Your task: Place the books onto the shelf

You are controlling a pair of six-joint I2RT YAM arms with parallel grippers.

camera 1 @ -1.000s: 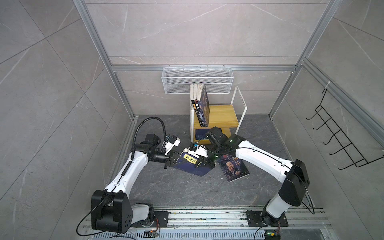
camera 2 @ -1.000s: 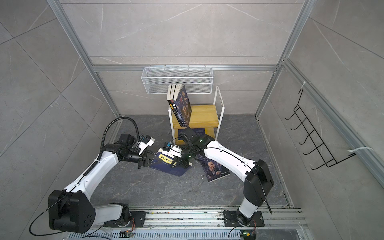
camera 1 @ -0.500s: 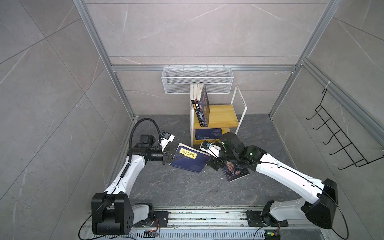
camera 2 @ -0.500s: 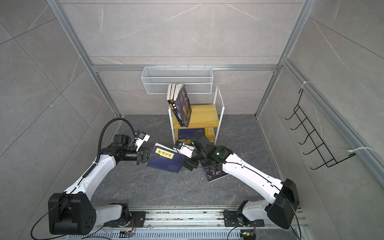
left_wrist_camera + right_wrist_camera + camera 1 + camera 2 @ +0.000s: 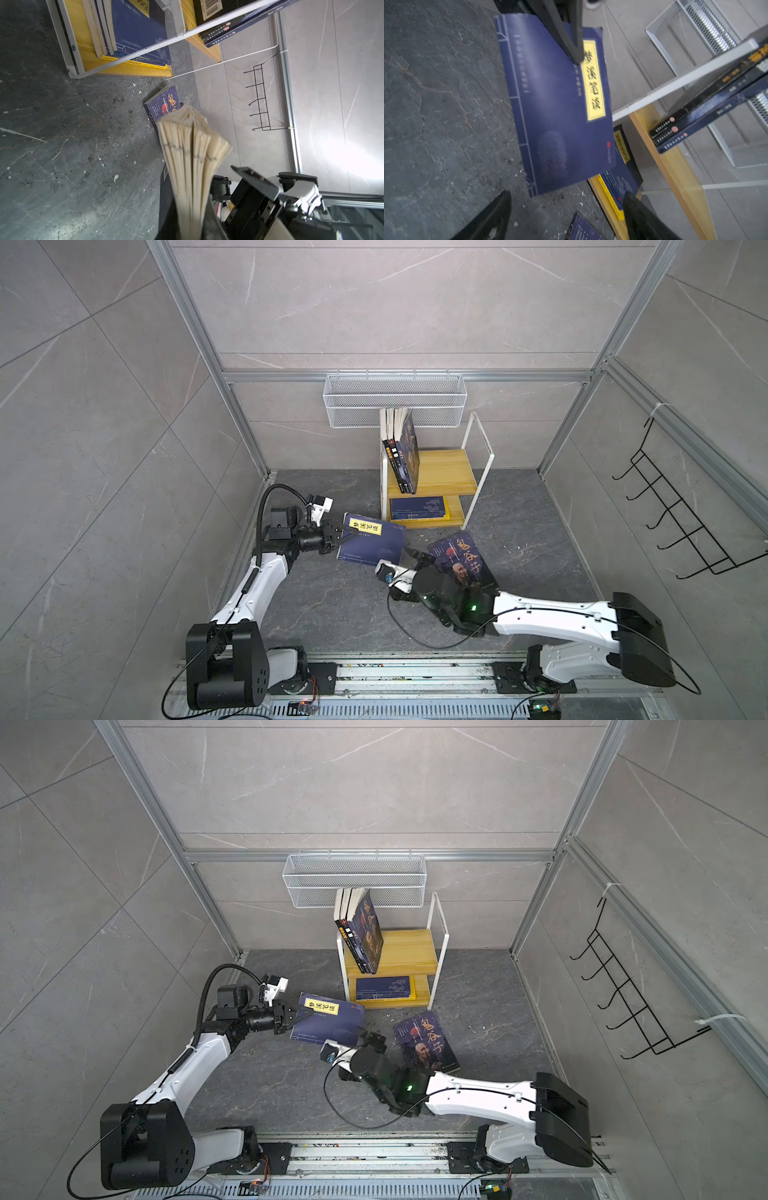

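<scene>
I expect the navy book with the yellow label [image 5: 370, 542] to keep its pages closed when I carry it by its spine, because white lines [image 5: 517, 109] show its bound edge.
My left gripper [image 5: 345, 536] [image 5: 305, 1014] is shut on the corner of a navy book with a yellow title label [image 5: 372, 543] [image 5: 328, 1020] and holds it tilted above the floor. The left wrist view shows that book's fanned page edges [image 5: 191, 155] between the jaws. My right gripper [image 5: 417, 554] [image 5: 566, 207] is open just in front of the book and holds nothing. A second navy book with orange calligraphy [image 5: 461, 560] [image 5: 426, 1042] lies on the floor beside it. The shelf [image 5: 444, 470] [image 5: 409, 946] has upright books [image 5: 401, 452] on top and flat ones [image 5: 417, 508] below.
A white wire mesh basket [image 5: 395, 400] hangs on the back wall right above the shelf. A black hook rack [image 5: 681, 522] is on the right wall. Grey walls close in the floor on three sides, and the arms' rail [image 5: 415, 672] runs along the front.
My right gripper has opened, let go of the yellow-labelled book and pulled back toward the front. My left gripper keeps hold of that book and has drawn it slightly left.
</scene>
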